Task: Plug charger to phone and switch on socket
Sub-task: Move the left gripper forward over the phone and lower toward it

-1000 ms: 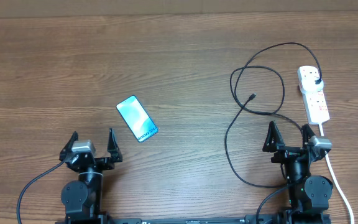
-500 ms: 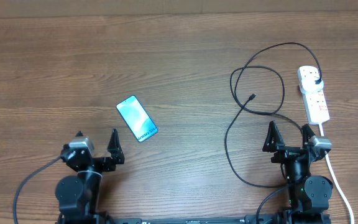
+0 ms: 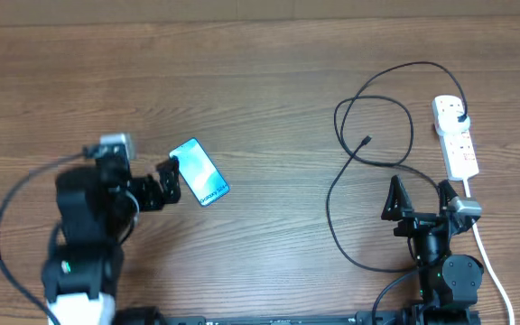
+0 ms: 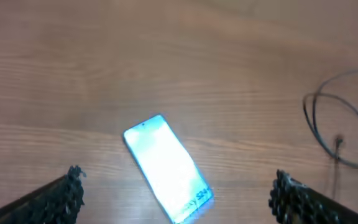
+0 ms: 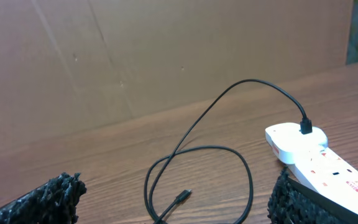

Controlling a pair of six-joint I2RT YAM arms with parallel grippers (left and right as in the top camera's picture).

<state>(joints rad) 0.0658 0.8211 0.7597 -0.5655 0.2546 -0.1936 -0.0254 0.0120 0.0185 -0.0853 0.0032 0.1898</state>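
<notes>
The phone lies at a slant to the left gripper's open fingers, so the left gripper should turn until it is square to the phone and come down over the phone's far end.
The phone lies flat and diagonal on the wooden table, its screen glowing light blue. My left gripper is open just left of it. In the left wrist view the phone lies between and ahead of my spread fingertips. The black charger cable loops on the right, its connector tip loose on the table and its plug in the white power strip. My right gripper is open and empty, near of the loops. The right wrist view shows the tip, the plug and the strip.
The strip's thick white cord runs down the right side past my right arm. A brown cardboard wall stands behind the table. The cable loop also shows at the right edge of the left wrist view.
My left arm has risen and swung forward from its rest spot, bringing the open gripper up beside the phone. The right arm, the cable and the strip have not moved.
</notes>
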